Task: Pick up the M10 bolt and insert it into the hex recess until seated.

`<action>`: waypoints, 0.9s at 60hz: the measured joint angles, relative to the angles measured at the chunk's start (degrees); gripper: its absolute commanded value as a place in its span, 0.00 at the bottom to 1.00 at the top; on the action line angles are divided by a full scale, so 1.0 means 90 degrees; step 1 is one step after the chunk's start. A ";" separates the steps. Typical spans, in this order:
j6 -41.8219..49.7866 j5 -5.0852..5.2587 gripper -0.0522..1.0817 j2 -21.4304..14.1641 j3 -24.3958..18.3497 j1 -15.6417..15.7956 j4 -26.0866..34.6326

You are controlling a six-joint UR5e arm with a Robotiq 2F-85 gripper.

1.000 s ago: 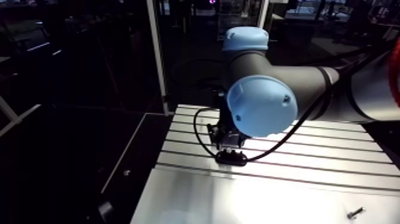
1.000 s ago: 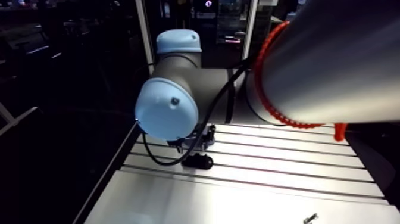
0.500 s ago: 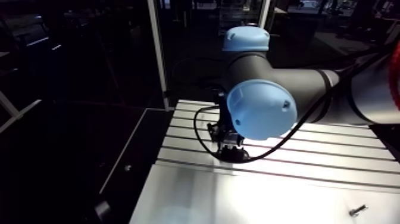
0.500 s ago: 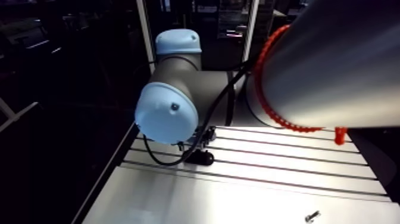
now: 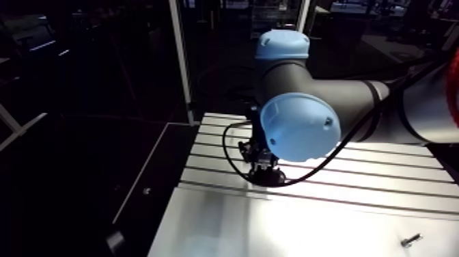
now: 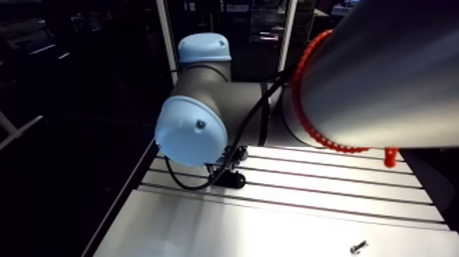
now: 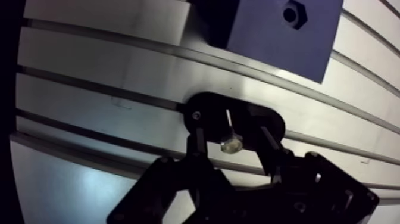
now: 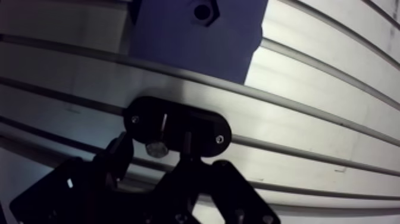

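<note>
The M10 bolt will come loose and the black oval holder will stay behind when I lift, because a screw shows at the holder's end.
In the wrist view the M10 bolt stands in a black oval holder on the slotted table, hex head toward the camera. My gripper is open and straddles the bolt, with one finger on each side and a gap to the head on both sides. Ahead of the gripper sits a dark blue block with the hex recess in its top face. In the arm view the gripper hangs low over the holder, under the wrist's blue cap.
A small loose screw lies on the smooth plate near the table's front right. Parallel slots run across the table. The table's left edge drops off into a dark gap.
The gripper has sunk closer onto the black holder, which it now partly covers in the arm view. The whole arm view has shifted slightly with the arm.
</note>
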 measured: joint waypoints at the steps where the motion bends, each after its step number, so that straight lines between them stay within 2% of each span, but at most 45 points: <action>1: 0.0000 -0.0001 0.49 0.0000 0.0000 -0.0001 0.0000; 54: -0.0015 -0.0012 0.57 -0.0022 -0.0007 0.0004 0.0010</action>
